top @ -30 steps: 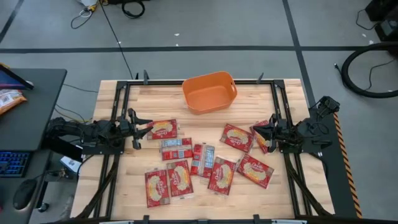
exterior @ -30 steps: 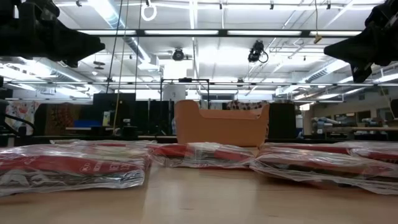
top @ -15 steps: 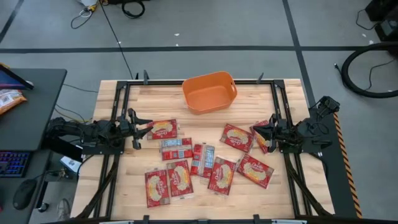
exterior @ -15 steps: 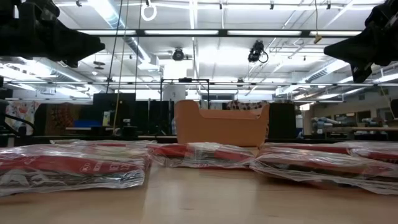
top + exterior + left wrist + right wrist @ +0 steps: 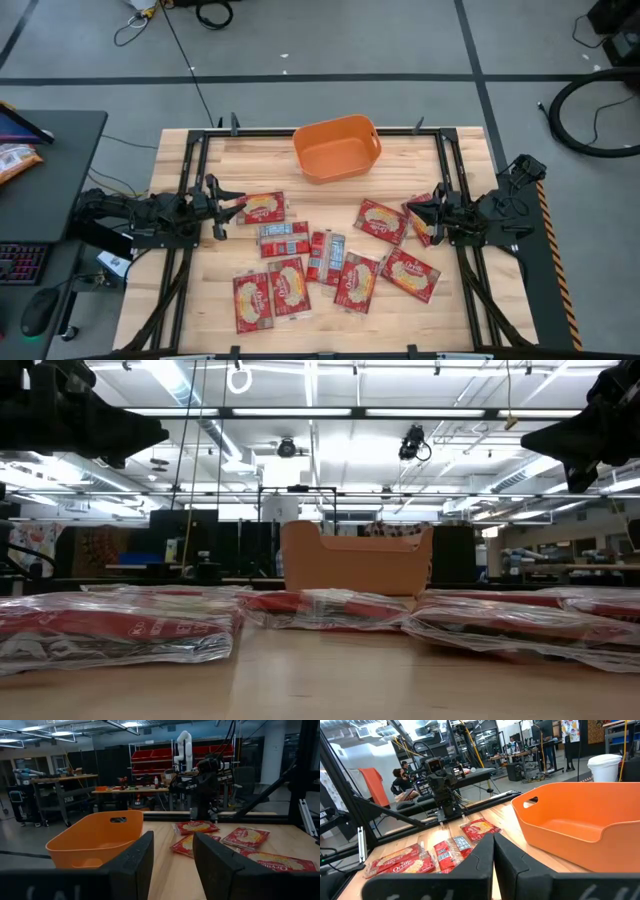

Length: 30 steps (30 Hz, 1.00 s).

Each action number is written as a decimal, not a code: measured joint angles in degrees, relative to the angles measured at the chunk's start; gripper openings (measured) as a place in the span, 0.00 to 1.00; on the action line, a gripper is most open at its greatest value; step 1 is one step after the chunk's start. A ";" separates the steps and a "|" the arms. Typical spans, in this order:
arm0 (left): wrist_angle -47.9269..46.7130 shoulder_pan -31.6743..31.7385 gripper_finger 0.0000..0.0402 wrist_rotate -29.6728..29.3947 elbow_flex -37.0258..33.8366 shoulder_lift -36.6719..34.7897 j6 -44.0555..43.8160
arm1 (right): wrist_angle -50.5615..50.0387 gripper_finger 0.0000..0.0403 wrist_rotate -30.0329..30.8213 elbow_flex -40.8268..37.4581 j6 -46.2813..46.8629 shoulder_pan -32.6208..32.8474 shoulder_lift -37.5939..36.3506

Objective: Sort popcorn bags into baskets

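I should tilt my left gripper's fingers down and pinch the bag's near end [image 5: 244, 213], since that gripper points level above the nearest popcorn bag [image 5: 263, 207], which lies flat.
Several red popcorn bags lie flat on the wooden table, among them one [image 5: 262, 207] by my left gripper, one [image 5: 381, 221] and one [image 5: 420, 218] by my right gripper, and a cluster near the front [image 5: 290, 287]. The orange tub [image 5: 337, 147] stands empty at the far middle and also shows in the left wrist view [image 5: 97, 837] and the right wrist view [image 5: 575, 822]. My left gripper [image 5: 230, 208] is open and empty at the table's left. My right gripper [image 5: 408, 210] is shut and empty at the table's right. Both hang well above the table.
Black frame rails [image 5: 190, 170] run along the table's left and right sides. A desk [image 5: 50, 150] with a keyboard and a paler orange-and-white packet [image 5: 15, 160] stands off the table's left. Bare wood lies between the tub and the bags. A person [image 5: 400, 782] sits in the room behind.
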 joint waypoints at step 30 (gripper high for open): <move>13.56 0.08 0.35 -0.01 0.00 0.01 -16.56 | 0.00 0.04 0.02 0.00 0.00 -0.02 -0.02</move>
